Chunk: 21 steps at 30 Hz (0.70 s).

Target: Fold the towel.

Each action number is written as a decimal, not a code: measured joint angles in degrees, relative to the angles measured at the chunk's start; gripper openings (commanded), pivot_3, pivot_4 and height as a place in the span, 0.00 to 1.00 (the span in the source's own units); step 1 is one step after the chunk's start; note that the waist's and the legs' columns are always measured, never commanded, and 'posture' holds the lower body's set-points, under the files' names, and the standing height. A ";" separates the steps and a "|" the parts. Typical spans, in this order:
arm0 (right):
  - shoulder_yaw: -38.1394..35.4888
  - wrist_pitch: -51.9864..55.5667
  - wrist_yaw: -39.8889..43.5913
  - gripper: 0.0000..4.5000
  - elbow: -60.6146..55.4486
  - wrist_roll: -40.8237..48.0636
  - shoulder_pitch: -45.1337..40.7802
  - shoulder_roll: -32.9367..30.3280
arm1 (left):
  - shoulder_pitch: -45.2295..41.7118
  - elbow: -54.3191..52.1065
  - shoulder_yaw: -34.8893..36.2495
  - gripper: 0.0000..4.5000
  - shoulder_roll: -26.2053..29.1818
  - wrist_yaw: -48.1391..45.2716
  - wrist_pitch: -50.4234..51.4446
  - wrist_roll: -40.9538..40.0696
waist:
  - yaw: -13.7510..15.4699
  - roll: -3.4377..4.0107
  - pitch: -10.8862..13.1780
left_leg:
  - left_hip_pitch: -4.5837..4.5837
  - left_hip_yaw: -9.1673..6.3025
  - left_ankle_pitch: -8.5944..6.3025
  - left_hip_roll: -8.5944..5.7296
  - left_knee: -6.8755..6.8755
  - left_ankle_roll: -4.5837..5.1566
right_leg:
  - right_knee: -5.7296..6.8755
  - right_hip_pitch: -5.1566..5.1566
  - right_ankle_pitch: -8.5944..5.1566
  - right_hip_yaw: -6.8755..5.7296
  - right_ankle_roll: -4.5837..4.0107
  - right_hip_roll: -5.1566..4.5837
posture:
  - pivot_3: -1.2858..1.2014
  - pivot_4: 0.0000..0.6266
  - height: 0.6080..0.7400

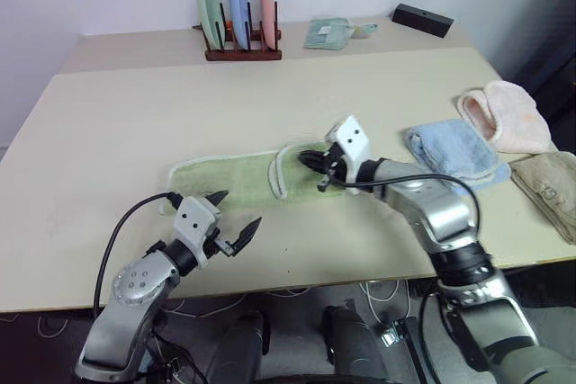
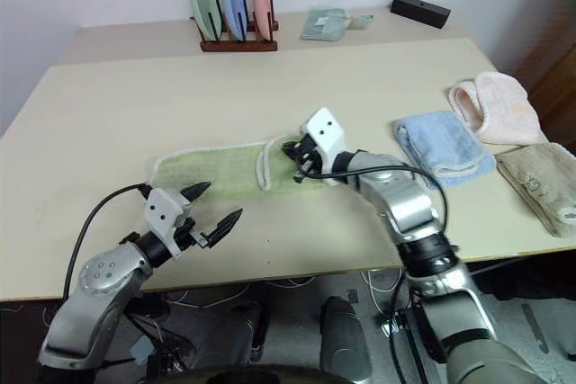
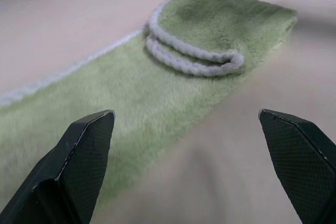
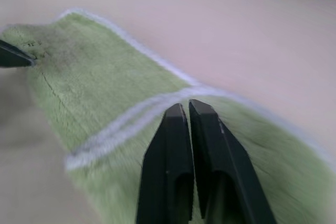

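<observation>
My left gripper needs to deal with the towel's other end, which lies spread out, since the folded flap (image 1: 292,177) is already flat under my right gripper. It should fold that spread end (image 1: 183,179) over.
The light green towel (image 1: 225,182) with white edging lies as a long strip across the middle of the table (image 1: 117,114). Its right end is folded back over itself, so the white hems (image 3: 194,59) lie doubled. My right gripper (image 1: 310,161) hovers over that folded flap, shut, and in the right wrist view its fingertips (image 4: 176,114) press together with nothing between them, just above the white hem. My left gripper (image 1: 237,211) stands open near the front of the towel's left part, a little short of it, with nothing between its fingers (image 3: 86,145).
A folded light blue towel (image 1: 450,155), a pink-cream towel (image 1: 506,116) and a beige towel (image 1: 549,188) lie at the right. At the back stand a rack of three plates (image 1: 238,6), a small green cloth (image 1: 328,33) and a black box (image 1: 421,19).
</observation>
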 measured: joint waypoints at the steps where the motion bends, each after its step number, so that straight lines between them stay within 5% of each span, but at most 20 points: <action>1: 1.14 -2.37 0.57 0.01 3.37 -1.57 -0.52 0.46 | 1.06 -0.69 0.49 1.00 -0.50 0.80 0.36 -0.28 | 0.04 0.00 0.00 | 0.00 0.00 0.00 -0.01 0.01 0.00 | 0.00 0.00 0.00 0.00 0.00 -0.01 | 0.52 0.24 0.97; 10: 3.48 -10.78 4.12 0.01 11.95 -7.40 -0.12 1.14 | 7.65 -6.28 6.48 1.00 -7.14 9.02 6.41 -4.71 | 0.06 -0.07 -0.05 | 0.04 -0.01 0.00 -0.01 0.01 -0.01 | 0.00 0.05 0.00 0.01 -0.02 0.00 | 0.52 0.24 0.97; 14: 0.84 -11.59 6.48 0.28 9.73 -6.06 -0.38 0.45 | 10.88 -8.90 9.04 1.00 -9.98 12.33 10.74 -8.86 | 0.09 -0.06 -0.03 | 0.01 -0.01 -0.01 0.00 0.04 -0.01 | -0.01 0.05 0.00 0.01 -0.03 -0.01 | 0.52 0.24 0.97; 20: 0.45 -15.33 14.88 0.97 -1.98 -5.60 -3.07 -5.47 | 11.53 -10.69 16.86 1.00 -19.02 22.75 20.43 -23.74 | 0.22 -0.11 -0.05 | 0.01 -0.07 -0.01 0.05 0.06 -0.02 | -0.01 0.07 -0.01 -0.04 -0.01 -0.01 | 0.52 0.24 0.97; 21: 0.65 -14.90 15.99 0.99 -3.33 -5.23 -2.99 -5.59 | 10.62 -10.68 17.79 1.00 -19.71 24.53 21.52 -25.79 | 0.24 -0.13 -0.05 | 0.01 -0.07 -0.01 0.05 0.07 -0.02 | -0.01 0.08 -0.01 -0.04 -0.01 -0.01 | 0.52 0.24 0.97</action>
